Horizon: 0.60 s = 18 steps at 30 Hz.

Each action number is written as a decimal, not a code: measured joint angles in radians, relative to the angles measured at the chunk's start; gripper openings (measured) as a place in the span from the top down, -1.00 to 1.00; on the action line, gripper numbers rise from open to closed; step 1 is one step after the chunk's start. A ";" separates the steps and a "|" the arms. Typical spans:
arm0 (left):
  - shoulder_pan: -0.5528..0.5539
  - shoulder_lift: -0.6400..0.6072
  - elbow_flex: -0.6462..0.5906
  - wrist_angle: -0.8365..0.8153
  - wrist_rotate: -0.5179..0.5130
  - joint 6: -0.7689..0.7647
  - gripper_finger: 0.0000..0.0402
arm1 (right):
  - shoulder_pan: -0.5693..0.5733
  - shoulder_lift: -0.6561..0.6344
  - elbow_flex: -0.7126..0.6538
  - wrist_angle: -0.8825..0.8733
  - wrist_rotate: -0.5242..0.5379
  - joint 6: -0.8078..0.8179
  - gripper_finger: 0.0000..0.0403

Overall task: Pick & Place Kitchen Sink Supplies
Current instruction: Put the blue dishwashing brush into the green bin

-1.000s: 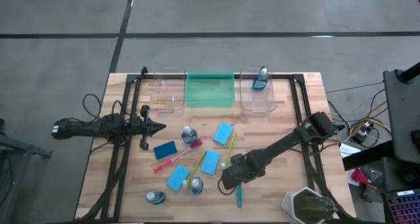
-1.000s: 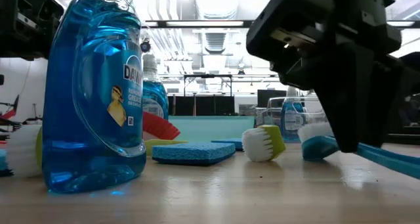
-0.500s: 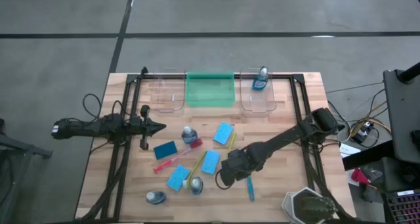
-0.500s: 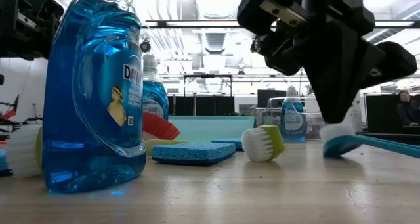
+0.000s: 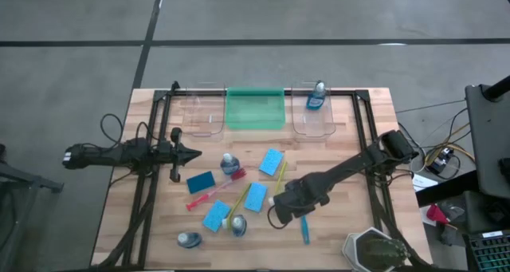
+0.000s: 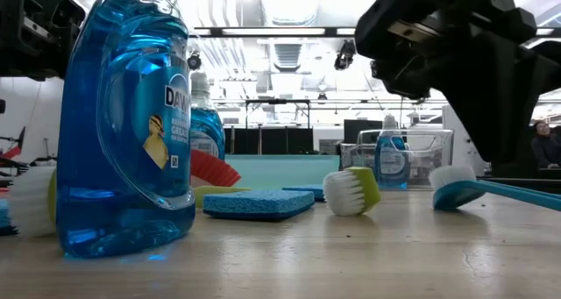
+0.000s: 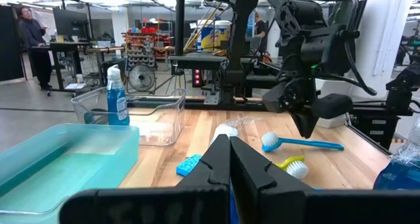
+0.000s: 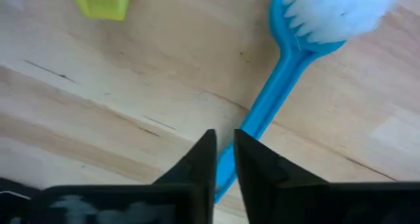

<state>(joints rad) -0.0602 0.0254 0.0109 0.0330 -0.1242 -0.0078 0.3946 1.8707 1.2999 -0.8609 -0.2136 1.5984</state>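
The blue brush's handle lies at a slant across the narrow gap of the right gripper's fingers [image 8: 225, 147], so the robot should spread them wider and bring them down around the handle [image 8: 264, 109] before it lifts.
The blue brush [image 5: 304, 229] lies flat on the table, its white bristle head [image 6: 451, 181] toward the far side. My right gripper [image 5: 292, 216] hangs just above its handle [image 8: 266, 99], pointing steeply down. Its fingers [image 8: 205, 152] stand a narrow gap apart, and its tip [image 7: 307, 127] is clear of the brush. Blue sponges [image 5: 272, 162] [image 5: 256, 197] [image 5: 216, 215], a red brush [image 5: 211, 194], a yellow brush [image 5: 237, 202] and bottles [image 5: 230, 164] [image 5: 239, 224] are scattered mid-table. My left gripper [image 5: 195, 154] waits shut and level at the table's left.
Two clear bins [image 5: 203, 112] [image 5: 315, 119] and a green bin [image 5: 255, 110] line the far edge; the right clear bin holds a bottle [image 5: 315, 96]. Another bottle [image 6: 123, 115] stands close in front of the low camera. A dark round object [image 5: 374, 252] sits at the near right corner.
The blue brush has slid along the table toward the right edge and turned a little, with my right gripper's fingers down at its handle. The gripper has since lifted off it and shifted slightly right; the brush lies still.
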 joint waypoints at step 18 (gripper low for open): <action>0.000 0.000 0.000 0.000 0.000 0.000 0.99 | -0.005 0.002 -0.082 0.055 0.057 0.066 0.04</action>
<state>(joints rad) -0.0602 0.0252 0.0109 0.0327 -0.1242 -0.0080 0.3897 1.8729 1.2175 -0.8060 -0.1570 1.6642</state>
